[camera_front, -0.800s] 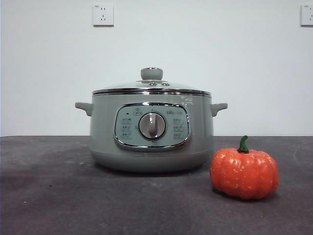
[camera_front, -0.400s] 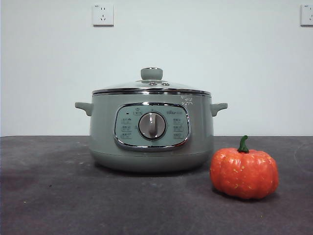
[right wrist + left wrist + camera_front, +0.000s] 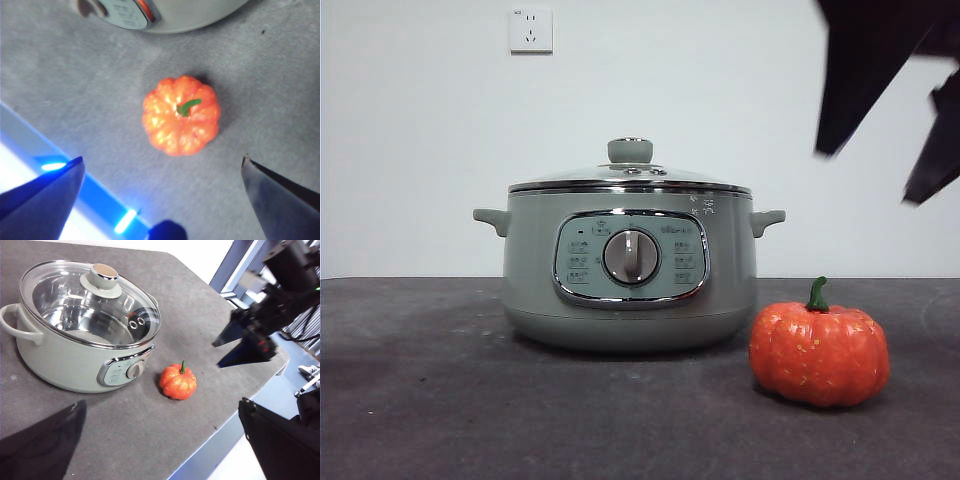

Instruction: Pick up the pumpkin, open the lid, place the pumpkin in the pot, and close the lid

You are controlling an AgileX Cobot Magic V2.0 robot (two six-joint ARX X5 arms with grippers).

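The lid [image 3: 570,180] will come off in one piece when I lift it, because a knob [image 3: 630,151] stands at its middle and its round rim rests on the pot.
The pumpkin [image 3: 819,354] stands on the table to the right of the pot [image 3: 630,300], a little in front of it and apart from it. The lid [image 3: 630,178] sits shut on the pot. My right gripper [image 3: 875,170] hangs open a little above the pumpkin. In the right wrist view the pumpkin [image 3: 181,121] lies below and between the open right gripper [image 3: 162,195], with the pot's panel [image 3: 127,12] beside it. My left gripper [image 3: 160,450] is open and empty, high and away from the pot [image 3: 60,365], the lid [image 3: 90,302] and the pumpkin [image 3: 178,382].
The dark grey table [image 3: 420,400] ends in an edge [image 3: 220,440] not far from the pumpkin. A wall socket [image 3: 531,30] is on the white wall behind. The right arm [image 3: 265,305] shows in the left wrist view above the table's corner.
My right gripper has come down into the front view at the top right, above the pumpkin. The pot, lid and pumpkin have not moved.
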